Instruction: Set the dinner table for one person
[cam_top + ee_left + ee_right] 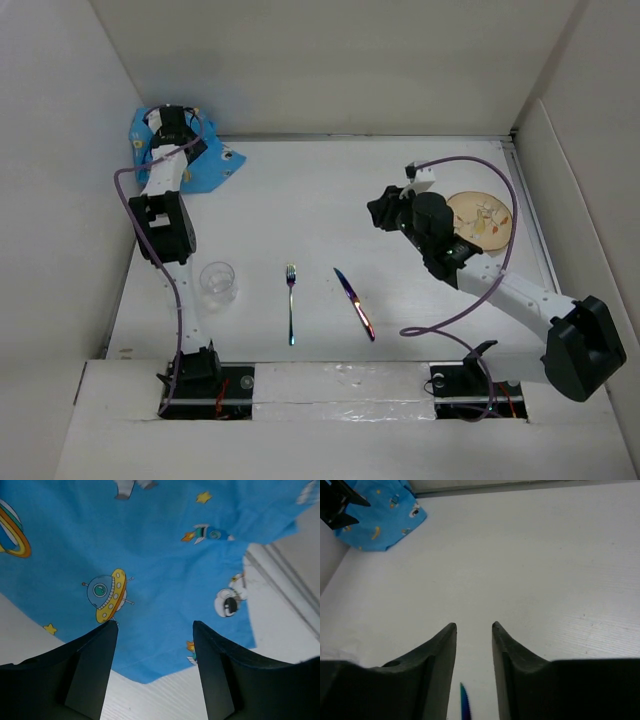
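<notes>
Next, my left gripper draws the placemat's near corner (pixel 143 674) toward the table's middle, as the placemat (pixel 217 166) lies bunched far from my right gripper, which helps spread it next.
The white dinner table (pixel 300 200) carries a clear glass (pixel 217 282), an iridescent fork (pixel 291 300) and a knife (pixel 353 303) near its front edge. A tan plate (pixel 482 220) lies at the right. In the far left corner sits a crumpled blue space-print placemat (pixel 215 165). My left gripper (pixel 172 125) hovers open just above that placemat (pixel 150 555), its jaws (pixel 155 625) straddling a cloth corner and holding nothing. Over mid-table, left of the plate, my right gripper (pixel 378 212) is open and empty (pixel 474 625). The knife tip (pixel 464 702) shows below its fingers.
White walls enclose the table on the left (pixel 60 200), back (pixel 330 60) and right (pixel 590 180). Purple cables (pixel 500 180) loop beside both arms. In the right wrist view the placemat (pixel 382 515) lies far off at upper left.
</notes>
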Tool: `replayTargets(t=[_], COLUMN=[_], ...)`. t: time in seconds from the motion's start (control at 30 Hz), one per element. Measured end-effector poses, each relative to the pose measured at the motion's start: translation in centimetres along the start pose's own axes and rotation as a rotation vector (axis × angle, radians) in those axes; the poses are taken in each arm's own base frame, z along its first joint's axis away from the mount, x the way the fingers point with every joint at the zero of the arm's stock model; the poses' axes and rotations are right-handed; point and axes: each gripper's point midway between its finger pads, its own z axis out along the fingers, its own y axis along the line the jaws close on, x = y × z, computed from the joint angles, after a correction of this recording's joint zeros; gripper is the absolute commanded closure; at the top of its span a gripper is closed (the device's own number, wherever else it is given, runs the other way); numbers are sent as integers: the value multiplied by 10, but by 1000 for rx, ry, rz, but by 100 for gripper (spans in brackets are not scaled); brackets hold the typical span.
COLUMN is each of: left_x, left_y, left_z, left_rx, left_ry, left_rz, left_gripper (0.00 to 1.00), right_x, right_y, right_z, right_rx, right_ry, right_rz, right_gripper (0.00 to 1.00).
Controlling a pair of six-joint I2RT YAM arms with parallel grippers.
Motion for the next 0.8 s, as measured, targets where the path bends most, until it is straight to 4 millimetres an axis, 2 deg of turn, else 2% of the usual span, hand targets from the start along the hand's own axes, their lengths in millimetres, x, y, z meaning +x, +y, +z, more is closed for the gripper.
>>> replayTargets(t=[0.1, 0.2, 0.33, 0.5, 0.6, 0.7, 0.77, 0.8], left_x=[29, 47, 56, 69, 73, 79, 79, 80], left_y=[13, 21, 26, 51, 64, 74, 74, 73], left_z=[19, 24, 25, 27, 16, 9, 9, 10], left_rx=[-63, -114, -155, -236, -269, -293, -290, -286], left_ry=[56, 82, 79, 82, 85, 94, 93, 97], left_rz=[28, 61, 94, 126, 139, 151, 149, 147], left_gripper=[40, 39, 39, 37, 31, 31, 35, 51], right_x=[12, 20, 24, 27, 27, 28, 28, 29], right_y=[-2, -3, -3, -2, 0, 1, 3, 4], right_z=[5, 9, 11, 12, 12, 12, 11, 11], right_rx=[5, 3, -5, -10, -17, -25, -33, -38], right_ry=[31, 55, 68, 77, 80, 83, 86, 88], right_rz=[-9, -14, -15, -15, -15, -14, -14, -13], right_gripper=[50, 48, 48, 48, 48, 48, 48, 48])
